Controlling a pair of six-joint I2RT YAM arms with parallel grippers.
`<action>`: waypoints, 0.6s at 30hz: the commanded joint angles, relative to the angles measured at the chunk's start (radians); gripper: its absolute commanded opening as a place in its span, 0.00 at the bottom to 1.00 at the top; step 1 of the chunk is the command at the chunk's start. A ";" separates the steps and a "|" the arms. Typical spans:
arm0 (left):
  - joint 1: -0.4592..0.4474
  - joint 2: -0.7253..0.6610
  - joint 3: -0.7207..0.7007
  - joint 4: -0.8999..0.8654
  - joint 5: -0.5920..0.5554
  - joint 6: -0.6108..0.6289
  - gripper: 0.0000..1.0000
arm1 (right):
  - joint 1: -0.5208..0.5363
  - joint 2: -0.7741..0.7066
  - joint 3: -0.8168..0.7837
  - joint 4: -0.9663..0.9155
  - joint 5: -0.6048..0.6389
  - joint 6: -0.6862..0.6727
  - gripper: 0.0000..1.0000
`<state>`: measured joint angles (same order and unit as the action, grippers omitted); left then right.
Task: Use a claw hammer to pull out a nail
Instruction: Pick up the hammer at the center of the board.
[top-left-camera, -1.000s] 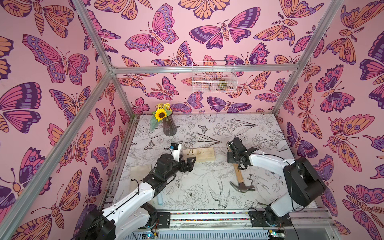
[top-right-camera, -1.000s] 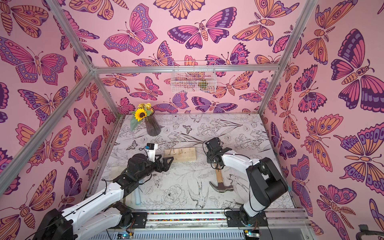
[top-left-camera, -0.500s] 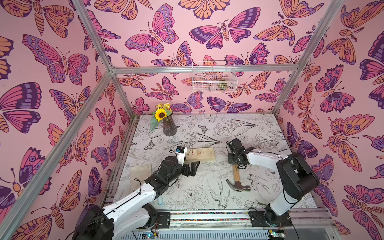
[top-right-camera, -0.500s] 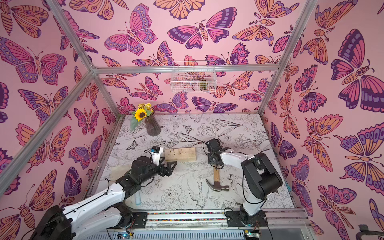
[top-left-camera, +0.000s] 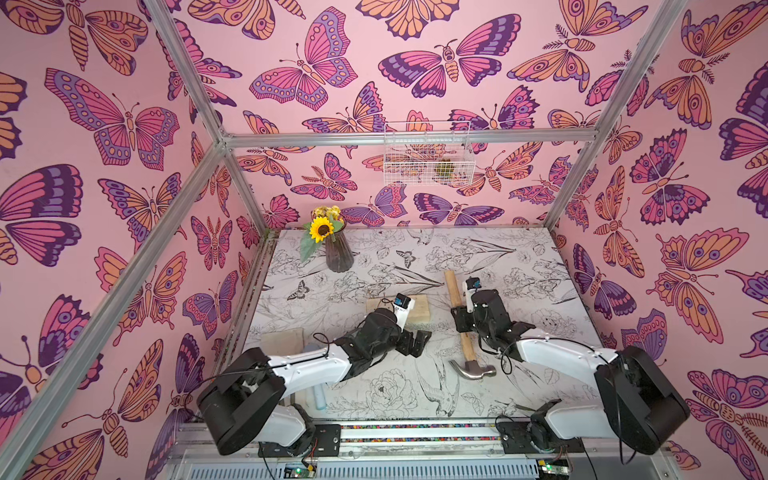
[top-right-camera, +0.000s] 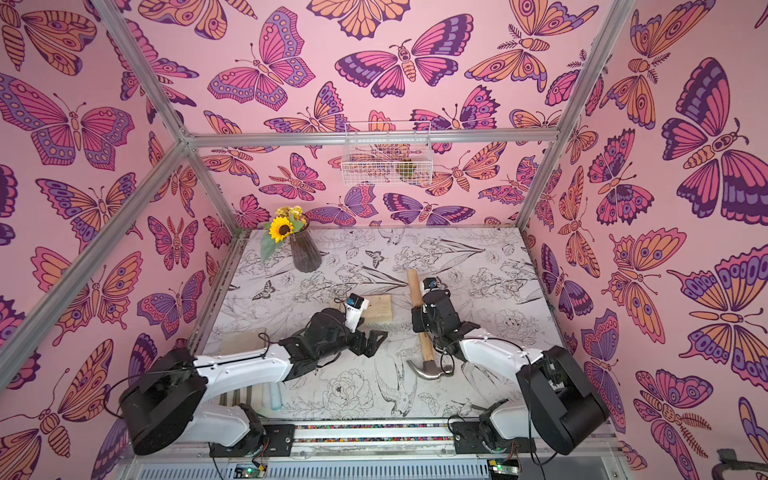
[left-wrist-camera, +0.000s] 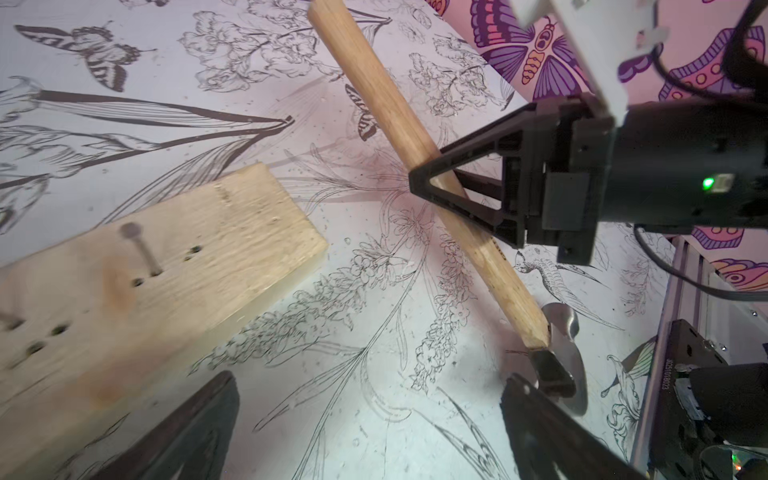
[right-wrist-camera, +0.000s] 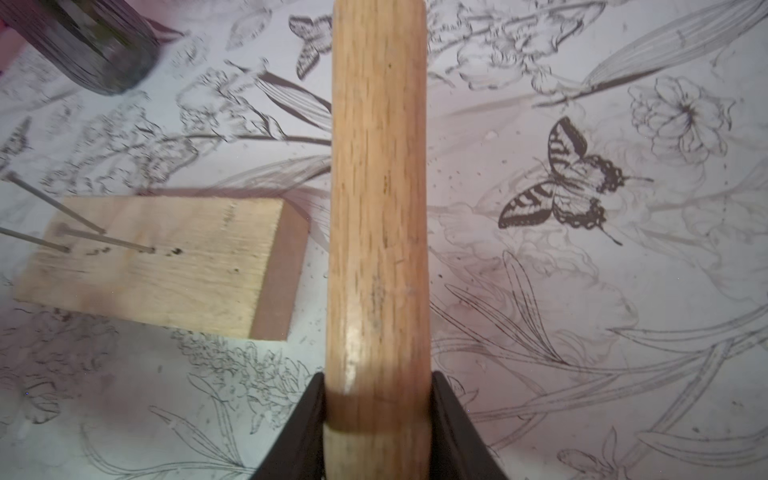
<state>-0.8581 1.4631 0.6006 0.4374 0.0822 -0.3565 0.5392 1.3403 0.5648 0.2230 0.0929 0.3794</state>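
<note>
My left gripper should keep the handle steady near the hammer's head while my right gripper takes the handle's far end, because my right gripper is holding the hammer's handle at mid-length.
The claw hammer has its steel head down on the table toward the front and its wooden handle pointing to the back. My right gripper is shut on the handle at about mid-length; its fingers press both sides. Left of the handle lies a pale wooden block with a nail standing out of it; the right wrist view shows three nails. My left gripper hangs open over bare table just in front of the block, holding nothing.
A dark vase with a sunflower stands at the back left. A white wire basket hangs on the back wall. A pale-blue trowel and a flat beige board lie partly under my left arm.
My right gripper has closed on the hammer handle, whose far end now sticks out behind it. My left gripper has moved right along the block's front, still open.
</note>
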 joint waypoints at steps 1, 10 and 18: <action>-0.024 0.094 0.034 0.150 0.021 -0.028 0.98 | 0.003 -0.040 -0.020 0.173 -0.015 0.017 0.00; -0.056 0.347 0.145 0.385 0.122 -0.123 0.93 | 0.004 -0.098 -0.041 0.179 -0.024 0.045 0.00; -0.062 0.446 0.188 0.504 0.196 -0.165 0.88 | 0.004 -0.149 -0.065 0.196 -0.039 0.061 0.00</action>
<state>-0.9173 1.8732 0.7677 0.8650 0.2333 -0.4992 0.5392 1.2224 0.4992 0.3305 0.0834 0.3965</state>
